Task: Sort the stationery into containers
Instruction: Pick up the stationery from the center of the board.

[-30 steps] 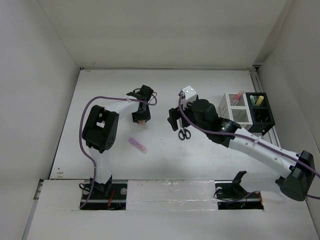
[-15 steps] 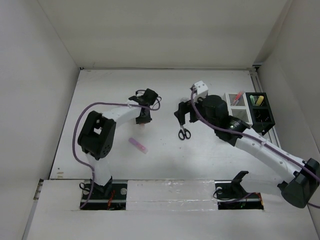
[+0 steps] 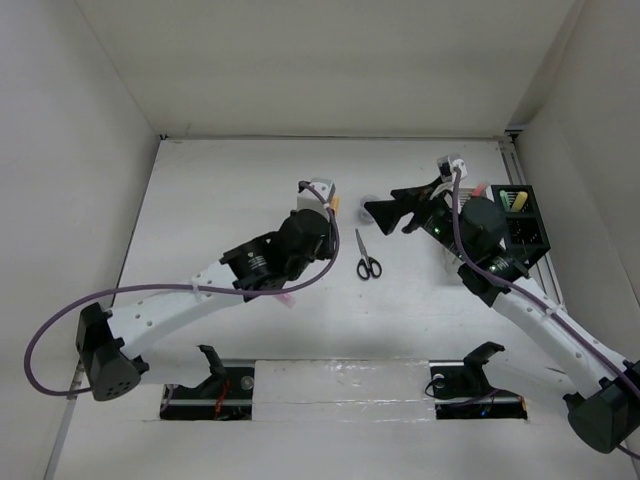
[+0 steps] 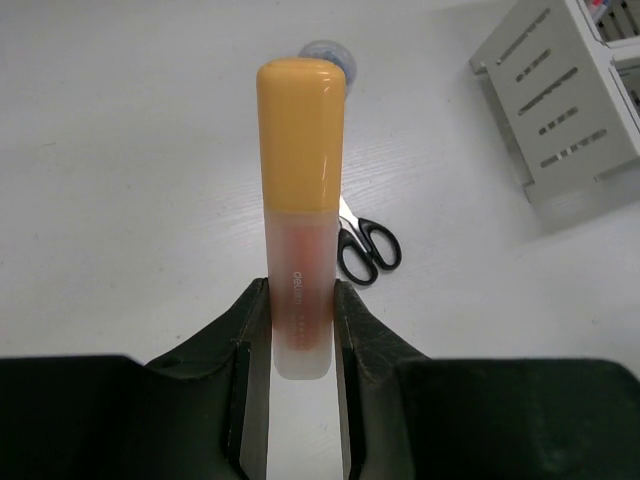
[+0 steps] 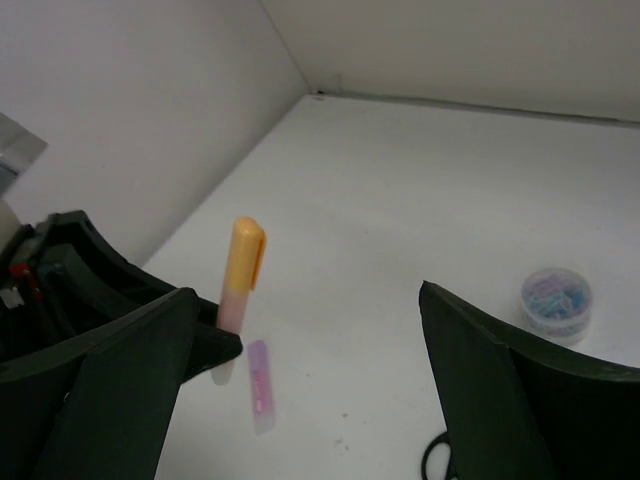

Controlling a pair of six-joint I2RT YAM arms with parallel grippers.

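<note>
I should use my right gripper to take the orange highlighter by its cap (image 3: 335, 204) and carry it to the black box (image 3: 527, 232), because my left gripper is holding it far from there.
My left gripper (image 4: 298, 310) is shut on the clear barrel of an orange highlighter (image 4: 300, 150) and holds it off the table; in the top view the gripper (image 3: 330, 202) sits mid-table. My right gripper (image 5: 330, 320) is open and empty, held in the air facing the left one; in the top view it (image 3: 390, 210) is just right of the highlighter (image 3: 337, 206). Black-handled scissors (image 3: 368, 260) lie on the table between the arms. A purple highlighter (image 5: 258, 385) lies under the left arm. The clear round tub (image 5: 556, 297) stands behind the scissors. The white box (image 4: 560, 110) is at the right, the black box (image 3: 522, 228) beyond it.
The black box holds yellow and green highlighters (image 3: 514, 200). My right arm covers most of the white box in the top view. White walls close the table at the back and both sides.
My left arm has stretched toward the table's middle and lifted the orange highlighter. My right gripper has risen from the scissors, moved right and turned to face left.
</note>
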